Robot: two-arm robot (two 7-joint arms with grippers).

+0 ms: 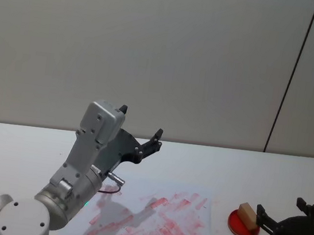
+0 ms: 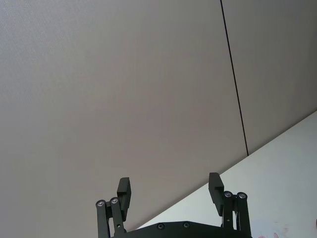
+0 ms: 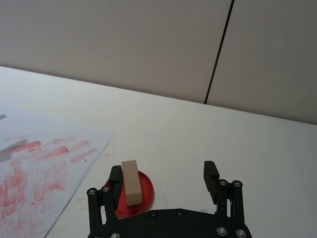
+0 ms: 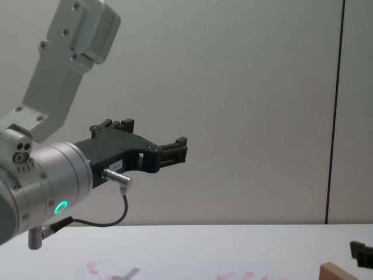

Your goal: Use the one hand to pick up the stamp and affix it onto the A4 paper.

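Observation:
The stamp [image 3: 132, 183] is standing on top of the wider red ink pad [image 3: 147, 192]. The stamp will come away when I lift it, and the ink pad will stay behind.
The stamp [image 1: 246, 214], a small tan wooden block, stands on a round red ink pad [image 1: 237, 227] at the table's right. My right gripper [image 1: 281, 206] is open and low over the table just right of it. In the right wrist view the stamp [image 3: 131, 182] sits just inside one finger [image 3: 115, 179] of that gripper [image 3: 163, 179], and contact is unclear. The A4 paper [image 1: 155, 221], covered in pinkish-red prints, lies left of the pad. My left gripper [image 1: 141, 121] is held high and open, facing the wall, with nothing in it [image 2: 169, 191].
The left arm's big silver body [image 1: 84, 166] with a green ring and cable stands over the paper's left part. The white tabletop [image 3: 237, 144] stretches back to a grey wall [image 1: 166, 49]. In the chest view the stamp [image 4: 341, 272] shows at the lower right corner.

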